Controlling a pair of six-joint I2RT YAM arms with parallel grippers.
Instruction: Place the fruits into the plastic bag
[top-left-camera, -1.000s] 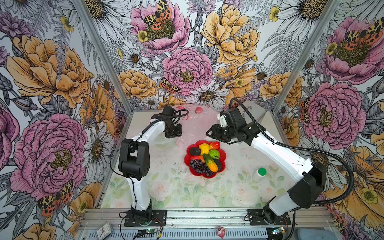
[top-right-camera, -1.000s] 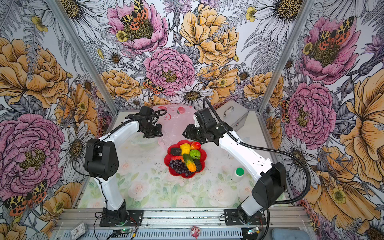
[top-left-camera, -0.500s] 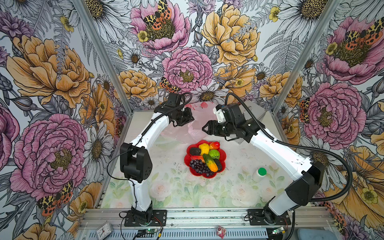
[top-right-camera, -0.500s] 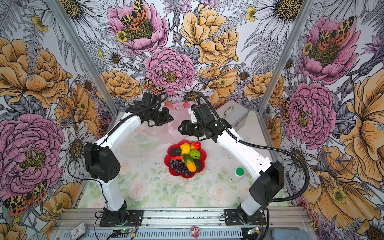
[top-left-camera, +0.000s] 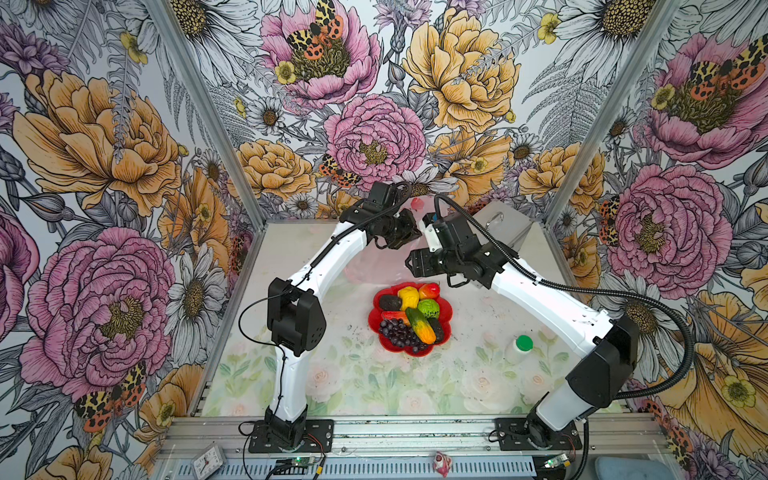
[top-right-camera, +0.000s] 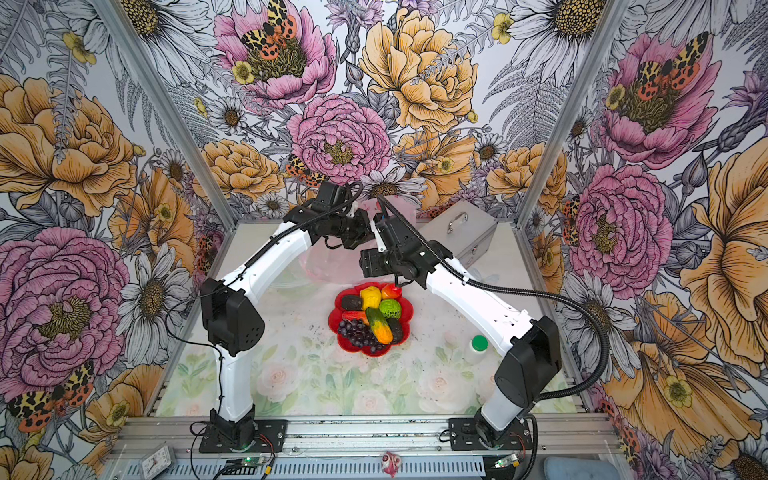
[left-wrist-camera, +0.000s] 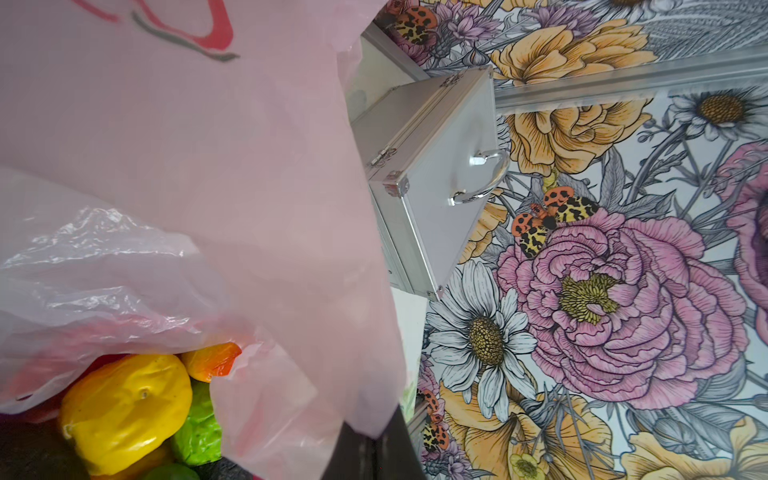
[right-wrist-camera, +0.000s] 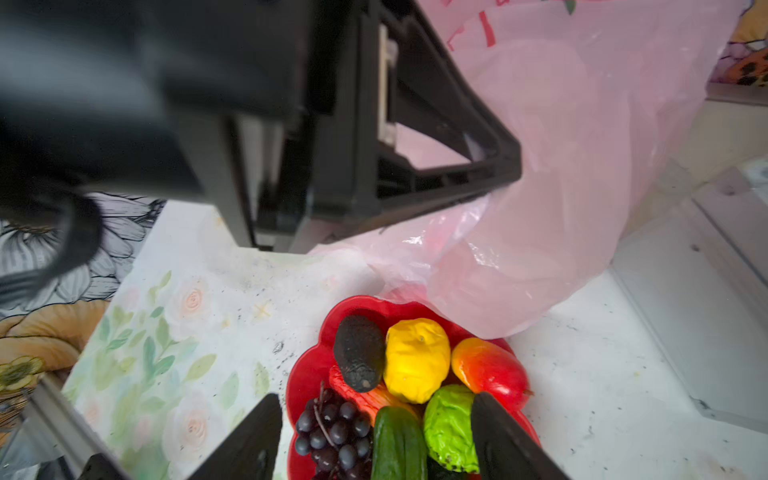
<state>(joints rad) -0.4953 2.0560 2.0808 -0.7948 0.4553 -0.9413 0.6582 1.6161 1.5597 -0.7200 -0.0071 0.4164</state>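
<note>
My left gripper is holding the bag's upper edge (left-wrist-camera: 369, 400) on the case's side, so next my right gripper takes over that edge. This will free my left gripper for the bag's opposite edge (top-left-camera: 357, 268).
The fruits lie heaped on a red flower-shaped plate (top-left-camera: 372, 320): yellow fruit (right-wrist-camera: 415, 359), red-orange fruit (right-wrist-camera: 490, 368), green bumpy ball (right-wrist-camera: 449, 424), dark avocado (right-wrist-camera: 359, 353), green-orange mango (top-left-camera: 420, 325) and grape bunch (right-wrist-camera: 332, 432). The pale pink plastic bag (top-left-camera: 374, 266) hangs behind the plate, its lower folds touching the plate's far rim. My left gripper (left-wrist-camera: 371, 442) is shut on the bag's upper edge and holds it raised. My right gripper (right-wrist-camera: 376, 399) hovers open above the plate's far side, with nothing between its fingers.
A silver metal case (top-left-camera: 503, 232) with a handle stands at the back right, close to the bag. A white bottle with a green cap (top-left-camera: 519, 347) stands right of the plate. Both forearms nearly meet over the table's back middle.
My left gripper has risen and swung right toward the middle, lifting the bag off the table. The right gripper has lifted a little and its jaws stand wider.
</note>
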